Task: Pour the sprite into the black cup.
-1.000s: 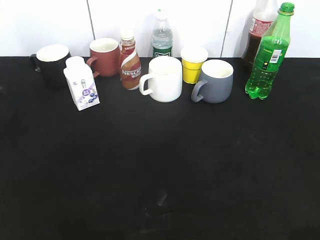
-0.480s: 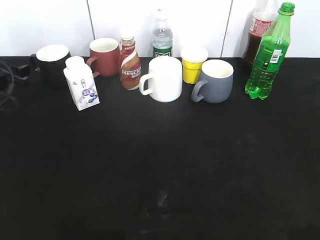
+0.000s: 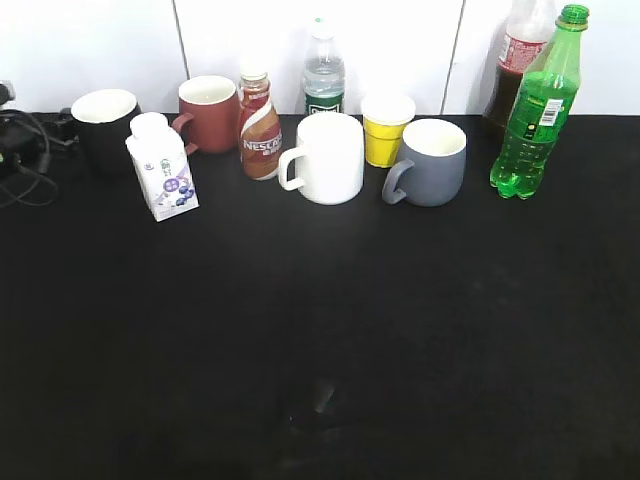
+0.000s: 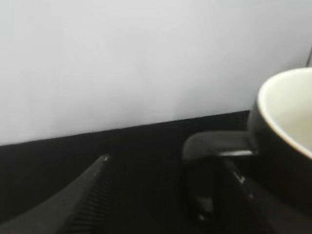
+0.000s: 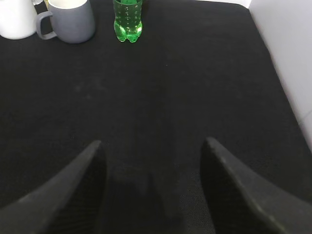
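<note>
My gripper will tip the sprite (image 3: pixel 541 108) over the black cup, and the sprite will stay shut because the green cap (image 3: pixel 574 15) still closes its neck.
The sprite (image 3: pixel 533 110), a tall green bottle, stands upright at the back right of the black table; its base shows in the right wrist view (image 5: pixel 127 22). The black cup (image 3: pixel 105 130) stands at the back left, handle pointing left. In the left wrist view the black cup (image 4: pixel 287 146) fills the right side and its handle lies close in front of the jaws. My left gripper (image 3: pixel 35 140) is at the left edge, just left of the handle, open and empty (image 4: pixel 151 195). My right gripper (image 5: pixel 151 180) is open and empty, high over the table, far short of the sprite.
Along the back stand a milk carton (image 3: pixel 163 170), brownish-red mug (image 3: pixel 210 112), Nescafe bottle (image 3: pixel 260 125), water bottle (image 3: pixel 324 75), white mug (image 3: pixel 330 158), yellow cup (image 3: pixel 386 130), grey mug (image 3: pixel 432 162) and a dark drink bottle (image 3: pixel 512 60). A white wall is behind.
My left arm has come into the exterior view from the left edge and moved right towards the black cup's handle. Nothing else has moved.
</note>
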Controlling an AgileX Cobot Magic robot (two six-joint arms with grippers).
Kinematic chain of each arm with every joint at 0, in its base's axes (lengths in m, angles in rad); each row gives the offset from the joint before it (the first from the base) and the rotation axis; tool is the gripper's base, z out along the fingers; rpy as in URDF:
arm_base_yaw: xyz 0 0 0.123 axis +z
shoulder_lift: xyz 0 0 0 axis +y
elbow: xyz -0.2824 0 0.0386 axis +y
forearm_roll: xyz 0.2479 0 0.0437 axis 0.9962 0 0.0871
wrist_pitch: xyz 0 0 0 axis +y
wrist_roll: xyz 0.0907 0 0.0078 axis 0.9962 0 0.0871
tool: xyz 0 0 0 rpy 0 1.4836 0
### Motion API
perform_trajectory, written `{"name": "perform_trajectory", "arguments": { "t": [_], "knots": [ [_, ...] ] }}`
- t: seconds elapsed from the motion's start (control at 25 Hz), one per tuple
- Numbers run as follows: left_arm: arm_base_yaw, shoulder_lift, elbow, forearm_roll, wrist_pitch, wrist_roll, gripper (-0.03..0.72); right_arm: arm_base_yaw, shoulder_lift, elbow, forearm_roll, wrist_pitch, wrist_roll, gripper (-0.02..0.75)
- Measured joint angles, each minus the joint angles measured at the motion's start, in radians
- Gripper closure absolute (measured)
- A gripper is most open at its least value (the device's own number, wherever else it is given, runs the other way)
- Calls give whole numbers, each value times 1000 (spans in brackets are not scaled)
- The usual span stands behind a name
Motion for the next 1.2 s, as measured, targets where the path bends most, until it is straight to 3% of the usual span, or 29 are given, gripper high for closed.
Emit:
{"name": "perform_trajectory", "arguments": {
  "t": [0.28, 0.36, 0.44, 0.56, 0.88, 1.04, 1.2],
  "knots": [
    [-1, 73, -129, 67, 6, -65, 212, 0, 0, 0, 0, 0, 0, 279],
    [-1, 73, -131, 80, 7, -65, 246, 0, 0, 0, 0, 0, 0, 279],
    [-1, 73, -130, 87, 4, -66, 346, 0, 0, 0, 0, 0, 0, 279],
    [-2, 75, -130, 110, -3, -69, 641, 0, 0, 0, 0, 0, 0, 279],
    [-2, 30, -120, 104, 30, -60, 642, 0, 0, 0, 0, 0, 0, 279],
    [-2, -184, 63, 34, 30, -60, 642, 0, 0, 0, 0, 0, 0, 279],
    [-2, -570, 416, 33, 27, -60, 642, 0, 0, 0, 0, 0, 0, 279]
  ]
}}
